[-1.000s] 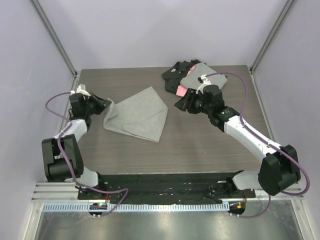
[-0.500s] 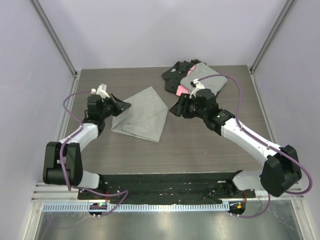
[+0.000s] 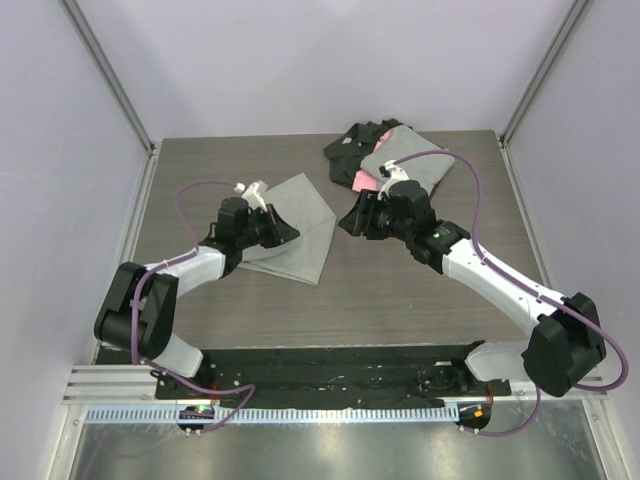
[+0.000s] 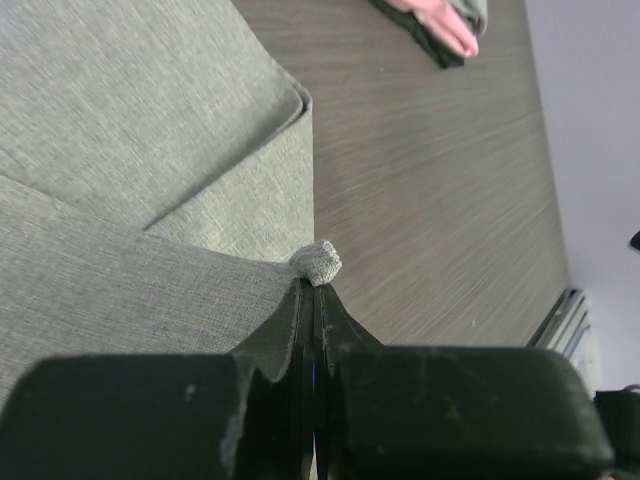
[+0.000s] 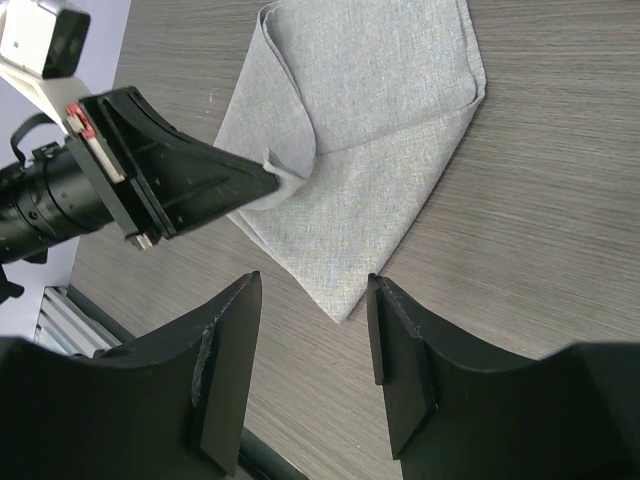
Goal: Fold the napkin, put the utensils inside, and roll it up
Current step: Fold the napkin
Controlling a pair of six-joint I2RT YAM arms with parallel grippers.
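The napkin's held corner [image 4: 317, 261] is over the napkin, and the napkin's flat near corner is clear ahead. My left gripper should go on toward that near corner [image 3: 316, 280] and let go there.
The light-grey napkin [image 3: 305, 215] lies on the dark wooden table [image 3: 400, 290], partly folded over itself. My left gripper [image 3: 287, 233] is shut on one corner of the napkin [image 4: 317, 264], and the cloth bunches just past the closed tips of that gripper [image 4: 315, 290]. It holds that corner above the napkin's middle. My right gripper [image 3: 347, 222] hovers open just right of the napkin. In its wrist view, the right gripper [image 5: 312, 305] has nothing between its fingers, and the napkin [image 5: 390, 120] and the left gripper [image 5: 265, 180] lie beyond. The utensils are out of view.
A pile of grey, pink and black cloths [image 3: 385, 155] sits at the back right of the table, behind the right arm, and shows at the top of the left wrist view as the cloth pile [image 4: 440, 25]. Walls and metal posts border the table.
My left gripper has swung right from the table's left edge, carrying the napkin corner over the cloth. The right gripper has shifted a little left toward the napkin, still open.
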